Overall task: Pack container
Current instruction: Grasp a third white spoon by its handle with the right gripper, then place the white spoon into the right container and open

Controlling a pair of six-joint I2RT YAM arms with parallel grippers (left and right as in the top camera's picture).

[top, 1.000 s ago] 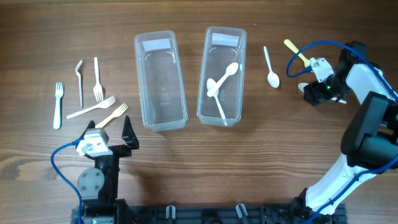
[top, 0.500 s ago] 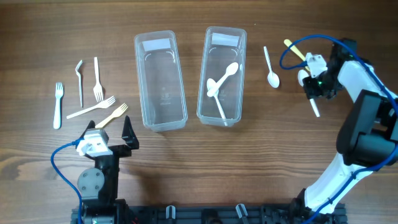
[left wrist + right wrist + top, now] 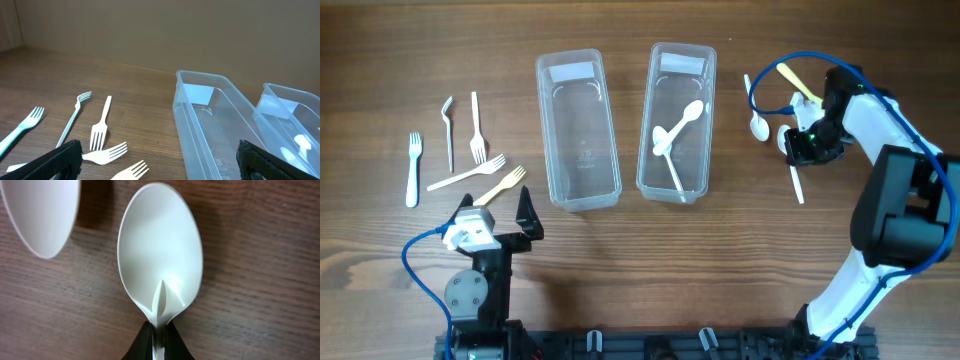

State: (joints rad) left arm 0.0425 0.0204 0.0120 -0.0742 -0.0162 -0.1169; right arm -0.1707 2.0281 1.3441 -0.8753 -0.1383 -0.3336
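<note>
The white spoon's handle lies along the length of the container with spoons, so the robot's right gripper should go on carrying the spoon until it hangs over the container's opening.
Two clear containers stand side by side: the left one holds nothing, the right one has two white spoons in it. My right gripper is shut on the neck of a white spoon, whose handle trails toward the front. It hangs right of the right container. Another white spoon and a yellow spoon lie nearby. My left gripper stands open near the front edge, nothing between its fingers.
Several forks lie left of the containers: a pale blue one, a grey one, white ones and a cream one just ahead of my left gripper. Blue cables loop off both wrists.
My right gripper has shut on the white spoon and carried it left, toward the right container. The left arm has not moved.
</note>
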